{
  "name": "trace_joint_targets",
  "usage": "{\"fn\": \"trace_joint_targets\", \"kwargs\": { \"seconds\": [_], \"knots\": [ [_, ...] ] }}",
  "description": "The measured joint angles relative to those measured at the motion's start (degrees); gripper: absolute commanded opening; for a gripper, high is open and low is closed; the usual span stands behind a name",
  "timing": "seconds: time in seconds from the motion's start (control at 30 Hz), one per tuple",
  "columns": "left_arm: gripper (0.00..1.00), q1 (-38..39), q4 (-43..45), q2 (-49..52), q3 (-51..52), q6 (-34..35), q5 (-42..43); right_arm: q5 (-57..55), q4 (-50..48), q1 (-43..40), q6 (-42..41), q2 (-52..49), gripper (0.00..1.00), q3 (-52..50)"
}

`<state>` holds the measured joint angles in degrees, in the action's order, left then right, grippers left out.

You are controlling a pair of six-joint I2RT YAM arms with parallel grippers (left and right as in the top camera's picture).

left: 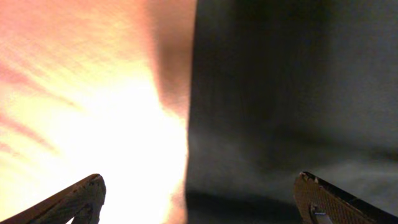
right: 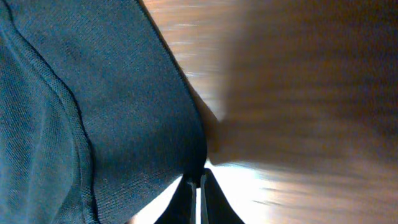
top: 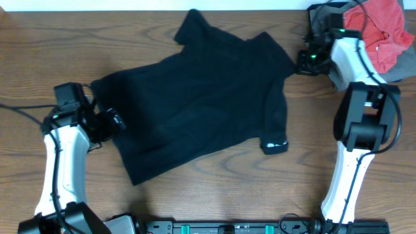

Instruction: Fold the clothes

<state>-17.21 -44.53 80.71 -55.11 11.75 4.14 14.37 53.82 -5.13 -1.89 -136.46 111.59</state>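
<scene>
The middle of the T-shirt's hem [left: 188, 140] is below my open left gripper. That gripper should move back and pinch the near hem corner [top: 135, 181] before folding.
The clothes [top: 201, 97], a black short-sleeved T-shirt, lie spread and slightly rumpled across the wooden table, with a small white logo patch [top: 275, 144] at the lower right sleeve edge. My left gripper [top: 112, 122] is at the shirt's left edge, open wide. In the left wrist view its fingers [left: 84, 198] straddle the border between bright table and black fabric [left: 286, 93]. My right gripper [top: 301, 62] is at the shirt's upper right edge. In the right wrist view it [right: 199, 177] is shut, pinching the dark fabric's edge [right: 93, 106] at the tips.
A red garment [top: 383, 29] lies on a grey garment [top: 323, 15] at the back right corner, just behind my right arm. Bare wood shows in front of the shirt and at the far left.
</scene>
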Motion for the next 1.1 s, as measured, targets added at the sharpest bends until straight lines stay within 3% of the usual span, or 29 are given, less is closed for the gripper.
{"fn": "trace_joint_targets", "kwargs": {
  "seconds": [0.1,0.13,0.23,0.37,0.63,0.83,1.1],
  "knots": [
    [0.98,2.43,1.11,1.53,0.00,-0.02,0.00,0.07,1.31,-1.42,0.50,0.46,0.04,0.00],
    [0.98,3.04,1.51,2.01,0.00,-0.02,0.04,0.15,1.86,-1.49,0.79,0.85,0.13,0.00],
    [0.98,3.45,2.73,2.45,0.00,-0.02,0.15,0.24,4.04,-1.33,2.25,3.56,0.55,0.00],
    [0.98,3.45,4.76,2.43,0.00,-0.02,0.31,0.52,7.80,-1.16,3.50,10.51,0.79,0.00],
    [0.98,3.45,1.44,-2.45,-0.15,-0.02,4.85,3.08,20.17,-1.01,4.57,30.10,0.79,0.39],
    [0.98,3.45,-10.49,-14.14,-0.85,2.38,4.90,2.73,29.24,0.26,4.15,39.21,0.77,0.59],
    [0.98,3.45,-22.14,-19.89,-0.59,10.80,2.67,-6.73,33.97,4.74,-7.52,44.17,0.75,-4.66]
  ]
}}
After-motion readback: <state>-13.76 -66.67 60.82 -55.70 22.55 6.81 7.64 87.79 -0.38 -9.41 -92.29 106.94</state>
